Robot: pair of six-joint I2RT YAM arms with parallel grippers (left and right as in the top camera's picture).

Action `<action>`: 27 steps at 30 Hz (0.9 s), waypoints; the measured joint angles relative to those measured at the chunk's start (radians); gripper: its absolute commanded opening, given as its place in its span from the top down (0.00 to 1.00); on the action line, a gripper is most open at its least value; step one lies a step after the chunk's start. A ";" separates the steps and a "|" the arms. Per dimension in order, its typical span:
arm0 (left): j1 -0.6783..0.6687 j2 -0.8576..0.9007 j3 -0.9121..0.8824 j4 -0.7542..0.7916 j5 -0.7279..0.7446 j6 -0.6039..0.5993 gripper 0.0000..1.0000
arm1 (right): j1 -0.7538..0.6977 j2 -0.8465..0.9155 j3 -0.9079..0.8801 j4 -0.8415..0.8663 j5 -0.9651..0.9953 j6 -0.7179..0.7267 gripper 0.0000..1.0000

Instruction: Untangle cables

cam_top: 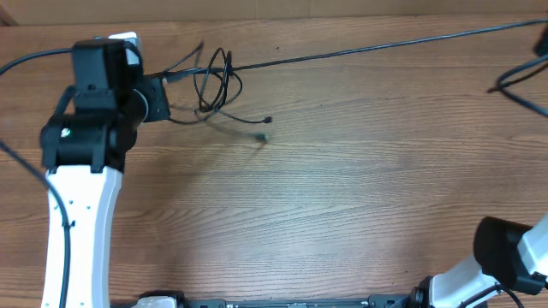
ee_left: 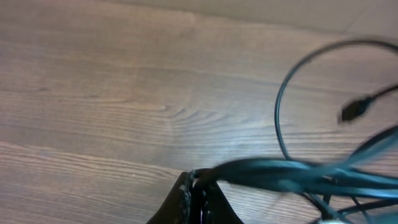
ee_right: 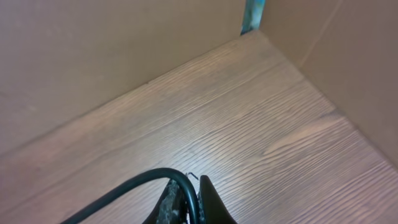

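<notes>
The long cable runs taut (cam_top: 360, 52) and the tangle is bunched up next to my left gripper, so next I put the tangle down and pull a cable out of its middle (cam_top: 224, 81).
The cables (cam_top: 216, 84) form a loose black tangle at the table's far left. Two small plug ends (cam_top: 265, 128) trail out to its right. One long cable (cam_top: 385, 47) runs taut from the tangle to the far right edge. My left gripper (cam_top: 163, 96) is at the tangle's left side. In the left wrist view it (ee_left: 199, 180) is shut on a bundle of cables (ee_left: 280, 171), with a loop and a plug (ee_left: 354, 111) beyond. My right gripper (ee_right: 189, 186) is shut on a black cable (ee_right: 124, 190) near cardboard walls; it is outside the overhead view.
Brown cardboard walls (ee_right: 112, 50) meet at a corner close in front of the right gripper. A thicker black cable loop (cam_top: 518, 79) shows at the overhead's right edge. The right arm's white base (cam_top: 505, 257) sits at the front right.
</notes>
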 measured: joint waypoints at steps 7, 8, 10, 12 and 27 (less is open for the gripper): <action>0.113 -0.058 0.008 -0.020 -0.019 -0.005 0.88 | -0.264 0.000 0.000 0.026 -0.157 -0.004 0.96; 0.140 -0.058 0.008 -0.024 -0.045 -0.007 0.88 | -0.303 0.000 0.000 0.026 -0.160 -0.005 0.96; 0.159 -0.058 0.008 -0.034 -0.076 -0.008 0.87 | -0.344 0.000 0.000 0.025 -0.168 -0.006 0.96; 0.156 -0.058 0.008 -0.034 -0.088 -0.009 0.87 | -0.347 0.000 0.000 0.024 -0.182 -0.007 0.96; 0.156 -0.058 0.008 -0.034 0.000 -0.022 0.00 | -0.257 0.024 0.000 0.021 -0.226 -0.008 0.96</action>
